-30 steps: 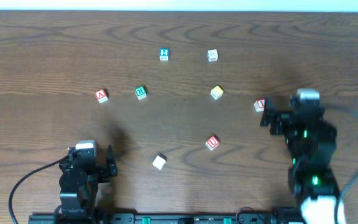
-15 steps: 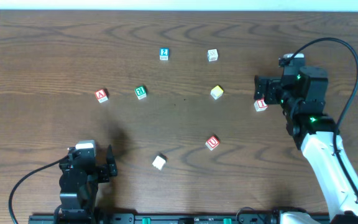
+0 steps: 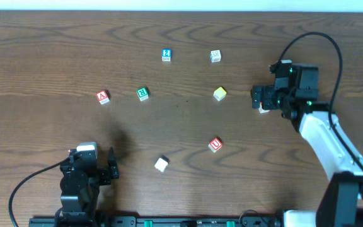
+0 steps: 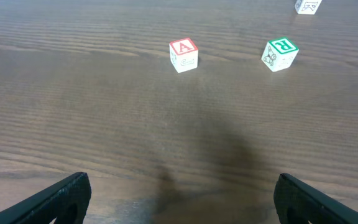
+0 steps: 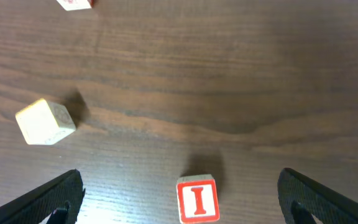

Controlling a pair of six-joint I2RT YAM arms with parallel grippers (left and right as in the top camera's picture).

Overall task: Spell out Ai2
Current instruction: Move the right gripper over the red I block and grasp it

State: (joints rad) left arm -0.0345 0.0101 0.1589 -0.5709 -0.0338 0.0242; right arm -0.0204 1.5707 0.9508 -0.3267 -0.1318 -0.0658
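The red "I" block (image 5: 198, 200) is square to the open fingers of my right gripper, so I should keep going down until the fingers are on either side of its sides (image 3: 263, 109), and then close them.
The red "A" block (image 3: 103, 97) lies at the left, also in the left wrist view (image 4: 183, 55). The blue "2" block (image 3: 166, 55) lies at the back middle. The red "I" block (image 3: 264, 108) lies at the right, partly under my right gripper (image 3: 261, 99). In the right wrist view the "I" block (image 5: 197, 199) sits on the table between the spread fingers of that gripper (image 5: 178, 185), which is open and not touching it. My left gripper (image 3: 110, 165) is open and empty near the front left (image 4: 179, 199), well short of the "A" block.
A green "R" block (image 3: 143, 94) lies right of the "A". A yellowish block (image 3: 220, 94) (image 5: 45, 121), a white block (image 3: 215, 56), a red "U" block (image 3: 215, 144) and a white block (image 3: 161, 164) are scattered around the middle.
My right arm has reached out from the front right towards the back and left, and its open gripper now hangs over the "I" block. The left arm and the blocks have not moved.
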